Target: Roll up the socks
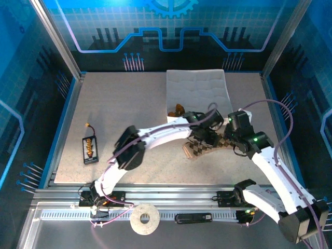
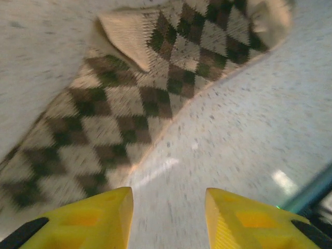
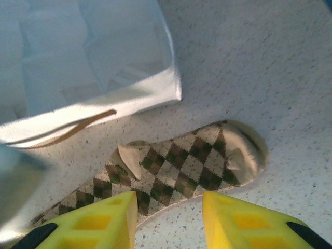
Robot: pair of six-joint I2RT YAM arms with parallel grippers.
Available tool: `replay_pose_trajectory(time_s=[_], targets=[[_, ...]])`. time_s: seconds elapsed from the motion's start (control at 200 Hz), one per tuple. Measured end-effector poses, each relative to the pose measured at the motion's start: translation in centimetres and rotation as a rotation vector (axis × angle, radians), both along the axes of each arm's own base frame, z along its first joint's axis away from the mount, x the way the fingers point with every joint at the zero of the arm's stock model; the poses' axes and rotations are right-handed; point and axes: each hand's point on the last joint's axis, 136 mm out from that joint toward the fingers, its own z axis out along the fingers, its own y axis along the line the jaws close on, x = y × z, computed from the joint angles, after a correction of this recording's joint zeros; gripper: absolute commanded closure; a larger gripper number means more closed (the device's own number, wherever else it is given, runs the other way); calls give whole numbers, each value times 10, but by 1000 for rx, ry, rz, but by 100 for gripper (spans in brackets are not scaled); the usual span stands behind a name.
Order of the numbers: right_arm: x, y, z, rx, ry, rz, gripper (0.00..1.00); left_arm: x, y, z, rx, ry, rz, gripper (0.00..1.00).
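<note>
The argyle sock lies at a slant near the white box (image 3: 165, 104), so the robot's right gripper should follow to the left while the left gripper drags the sock into open space (image 1: 150, 162).
The brown-and-beige argyle sock (image 1: 198, 150) lies flat on the table just in front of the white box, its beige toe toward the right (image 3: 244, 155) and a beige flap folded over near its middle (image 3: 129, 158). My left gripper (image 2: 168, 212) hovers open beside the sock (image 2: 129, 104), with bare table between its yellow fingertips. My right gripper (image 3: 168, 218) is open too, low over the sock's near edge and holding nothing. In the top view both grippers (image 1: 207, 137) (image 1: 232, 139) meet over the sock. A bit of orange-and-olive sock (image 1: 178, 109) lies at the box's near end.
The white quilted box (image 1: 197, 88) stands at the back centre, its corner (image 3: 155, 88) close behind the argyle sock. A small black holder (image 1: 91, 149) with an orange-wired part lies at the left. A roll of tape (image 1: 144, 219) rests on the front rail.
</note>
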Motion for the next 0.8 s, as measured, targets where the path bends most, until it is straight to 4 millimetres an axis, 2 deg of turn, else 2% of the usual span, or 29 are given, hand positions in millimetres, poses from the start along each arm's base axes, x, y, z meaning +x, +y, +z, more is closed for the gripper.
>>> replay_pose_trajectory(time_s=[0.085,0.2,0.31,0.39,0.47,0.61,0.72,0.8], targets=[[0,-3,17,2,-52,-7,63,13,-13,-33,39,-8,-5,56],[-3,-8,28,-11,-85,-15,63,32,-23,-56,58,-16,14,58],[-3,-8,30,-23,-87,2,63,38,-14,-62,76,11,59,62],[-2,-7,28,-34,-79,17,63,33,4,-65,83,35,99,62],[0,-5,27,-39,-72,31,64,21,39,-65,110,73,151,63],[8,5,23,-27,-67,68,64,2,122,-70,162,149,296,63],[14,23,19,-22,-58,133,64,-5,193,-72,182,202,461,63],[18,41,15,-27,-46,192,64,-5,237,-74,175,233,592,63]])
